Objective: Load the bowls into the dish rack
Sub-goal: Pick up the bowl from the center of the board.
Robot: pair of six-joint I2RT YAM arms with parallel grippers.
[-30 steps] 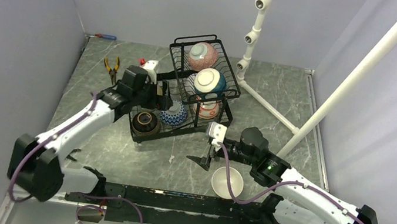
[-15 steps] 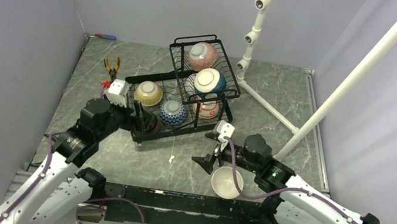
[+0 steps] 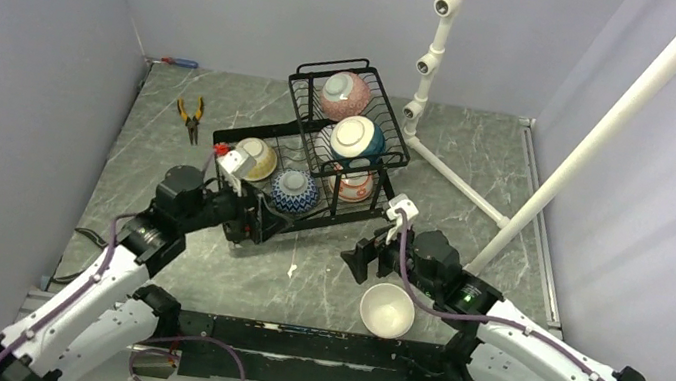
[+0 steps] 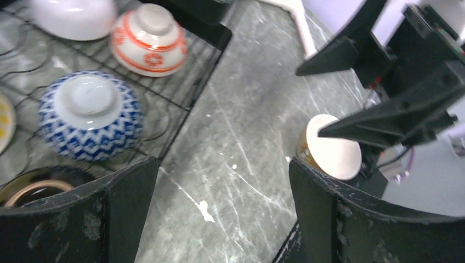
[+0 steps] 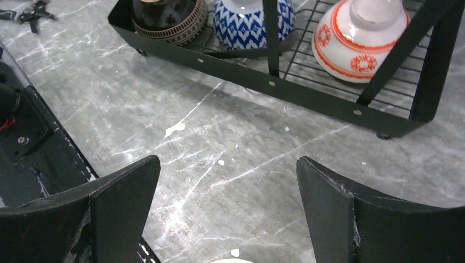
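Note:
The white-inside bowl [image 3: 387,311] is upright and its front rim is clear of my right gripper. My left gripper should keep moving toward that rim [image 3: 382,335] and close there.
The black dish rack [image 3: 330,218] stands mid-table. Its raised tier holds a pink bowl [image 3: 346,94] and a teal-and-white bowl [image 3: 357,139]. On its base sit a red-patterned bowl [image 3: 353,185], a blue-patterned bowl [image 3: 295,191] and a cream-yellow bowl [image 3: 256,159]. A brown bowl [image 4: 38,183] sits at the front left corner. One white-inside bowl [image 3: 387,309] stands upright on the table in front. My left gripper [image 3: 258,222] is open and empty at the rack's front left corner. My right gripper [image 3: 367,256] is open and empty just above and behind the loose bowl.
Orange-handled pliers [image 3: 190,114] lie left of the rack and a small screwdriver [image 3: 179,62] lies at the back wall. A white pipe stand [image 3: 435,53] rises behind the rack, with a slanted white pipe [image 3: 606,130] on the right. Walls close in left and right.
My left arm pulled back off the rack, then its gripper swung to the rack's front left corner. My right gripper shifted slightly right and back, staying open by the loose bowl.

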